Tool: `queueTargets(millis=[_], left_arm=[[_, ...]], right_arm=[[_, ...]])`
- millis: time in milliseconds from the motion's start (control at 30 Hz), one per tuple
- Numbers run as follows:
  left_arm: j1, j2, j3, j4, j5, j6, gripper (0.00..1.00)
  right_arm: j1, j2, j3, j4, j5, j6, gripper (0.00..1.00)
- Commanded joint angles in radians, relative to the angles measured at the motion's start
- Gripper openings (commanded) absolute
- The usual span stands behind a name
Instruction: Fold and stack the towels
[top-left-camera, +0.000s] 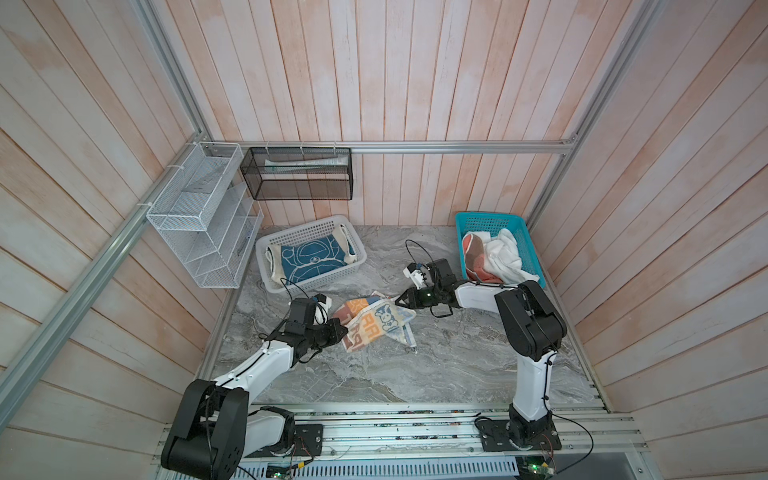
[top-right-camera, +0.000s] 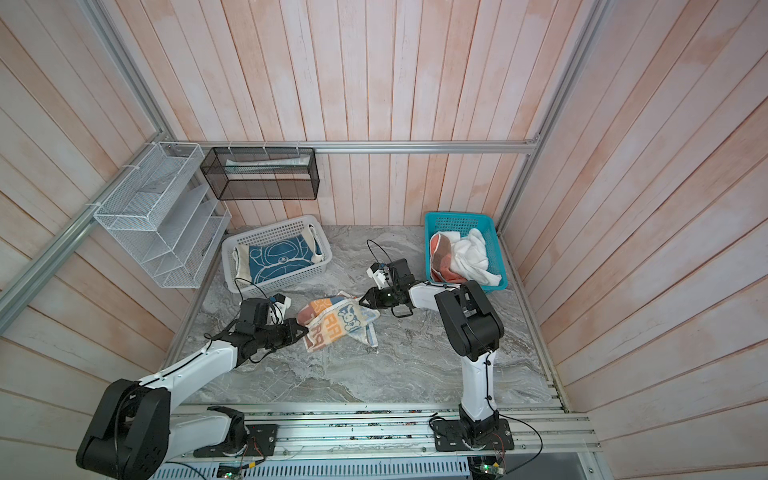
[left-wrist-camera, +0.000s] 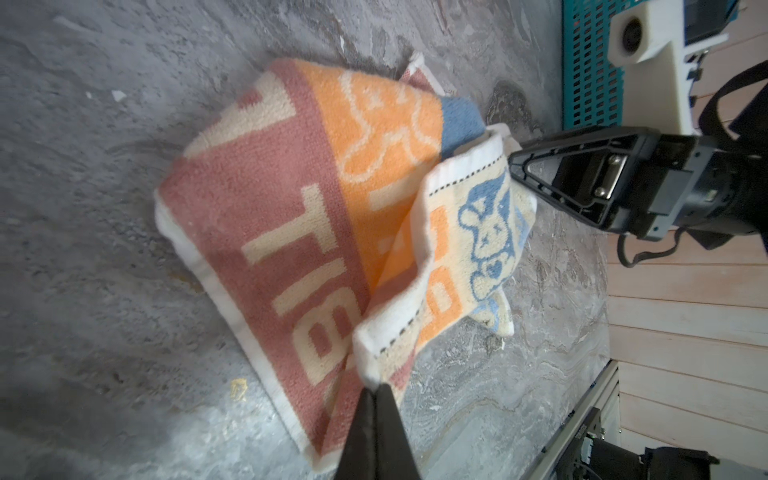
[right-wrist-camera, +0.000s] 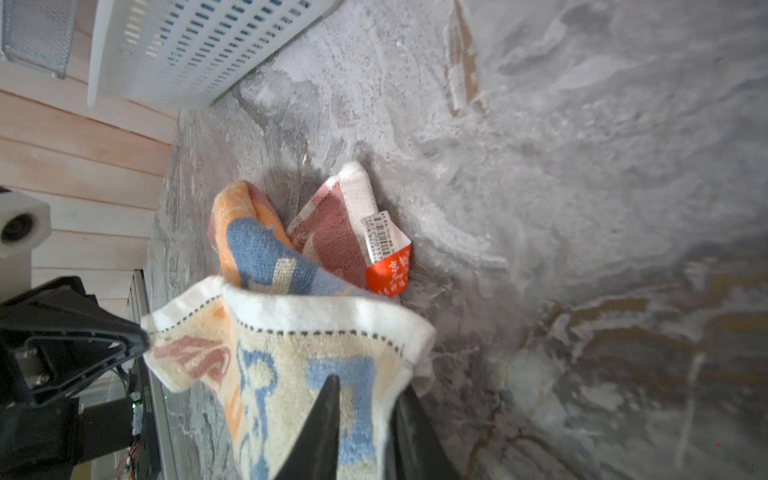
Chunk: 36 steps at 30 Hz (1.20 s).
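The towel's white corner is only just caught by the ends of my left gripper's fingers, so my right gripper should lift the opposite corner, and my left gripper will need a new grip before the towel can be spread out.
The white-blue-orange lettered towel lies crumpled in the middle of the grey table. My left gripper is shut on its white corner nearest the left arm, and that corner is lifted. My right gripper is closed over the hem at the opposite corner, with cloth between its fingers. A blue towel with a white cartoon outline lies folded in the white basket. A salmon-brown towel and a plain white towel sit bunched in the teal basket.
A white wire rack and a black mesh rack hang on the back left walls above the table. An orange-and-white label sticks out of the lettered towel. Wooden walls close in three sides; an aluminium rail runs along the front.
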Motion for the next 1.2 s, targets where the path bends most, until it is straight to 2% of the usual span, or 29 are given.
queueTargets(millis=[0,133,267,533,633,800,900,967,1033,1100,1167], left_arm=[[0.005,-0.064,0.064,-0.055,0.003,0.026,0.0],[0.006,-0.153,0.204,-0.184,-0.023,0.061,0.0],[-0.007,-0.209,0.413,-0.312,-0.048,0.1,0.0],[-0.054,-0.271,0.853,-0.439,-0.088,0.122,0.0],[-0.068,-0.271,1.014,-0.467,-0.073,0.119,0.0],[-0.069,-0.269,1.206,-0.506,-0.046,0.117,0.0],[-0.069,-0.27,1.232,-0.508,-0.011,0.094,0.0],[-0.069,-0.28,1.191,-0.487,0.025,0.065,0.0],[-0.069,-0.303,1.092,-0.447,0.042,0.029,0.0],[-0.069,-0.335,0.933,-0.393,0.052,-0.005,0.0],[-0.07,-0.347,0.777,-0.341,0.071,-0.03,0.0]], right_arm=[[0.002,-0.116,-0.035,0.025,0.051,0.017,0.01],[0.02,-0.324,-0.025,-0.089,0.22,-0.022,0.0],[0.094,-0.558,0.019,-0.214,0.418,-0.096,0.0],[0.251,-0.973,0.077,-0.259,0.698,-0.152,0.0],[0.328,-1.039,0.191,-0.337,0.82,-0.194,0.0],[0.364,-1.07,0.378,-0.479,0.874,-0.174,0.0],[0.365,-1.065,0.434,-0.567,0.936,-0.063,0.0],[0.365,-1.071,0.404,-0.61,0.964,0.022,0.0],[0.365,-1.082,0.323,-0.624,0.955,0.079,0.0],[0.361,-1.086,0.167,-0.61,0.931,0.13,0.0],[0.334,-1.078,0.009,-0.547,0.855,0.132,0.0]])
